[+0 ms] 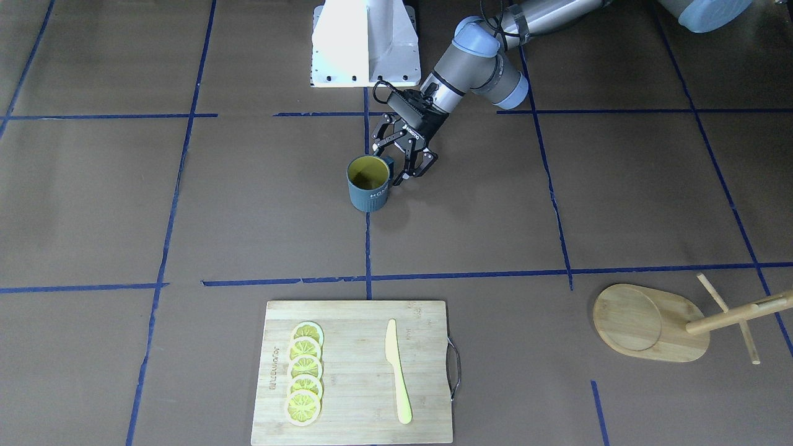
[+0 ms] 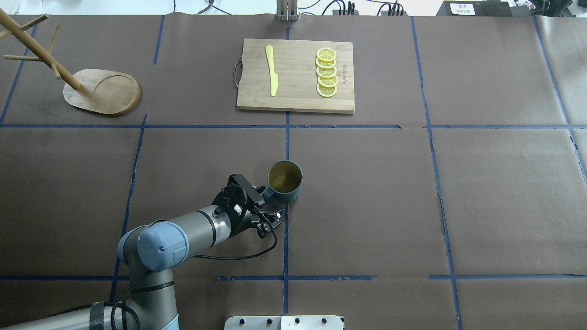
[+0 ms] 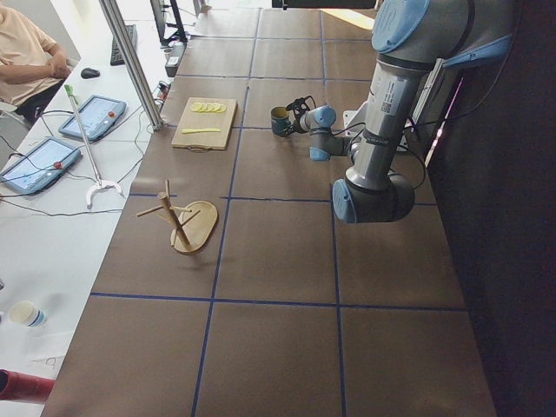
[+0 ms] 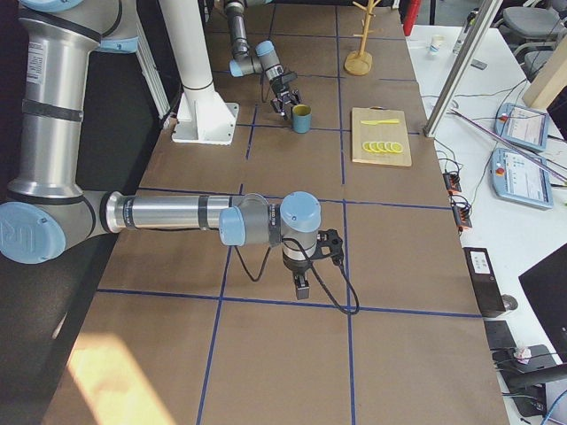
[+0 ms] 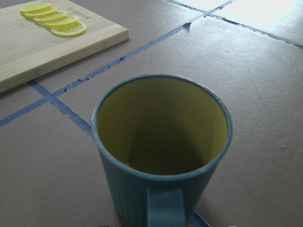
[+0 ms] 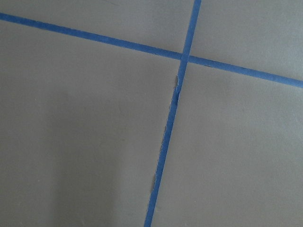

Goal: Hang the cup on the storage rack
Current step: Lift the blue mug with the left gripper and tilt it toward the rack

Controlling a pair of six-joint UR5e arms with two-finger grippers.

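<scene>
My gripper will find the cup empty when I turn it onto its side, as the cup's yellow-green (image 1: 368,194) inside (image 1: 368,172) shows plain sides deep below the cup's rim.
The cup (image 1: 370,184) stands upright on the brown table mat near the middle, its yellow-green inside showing; it also shows in the overhead view (image 2: 285,181) and fills the left wrist view (image 5: 161,142). Its handle (image 5: 164,208) points toward my left gripper (image 1: 391,165), which is open with a finger on each side of the handle, low at the table. The storage rack (image 1: 650,322) stands at the table's right, toward the near side. My right gripper (image 4: 301,285) hangs well above bare mat, seen only from the side, so I cannot tell its state.
A bamboo cutting board (image 2: 296,75) with several lemon slices (image 2: 326,73) and a yellow knife (image 2: 272,68) lies at the near middle. The white robot base (image 1: 365,43) stands behind the cup. Blue tape lines cross the mat.
</scene>
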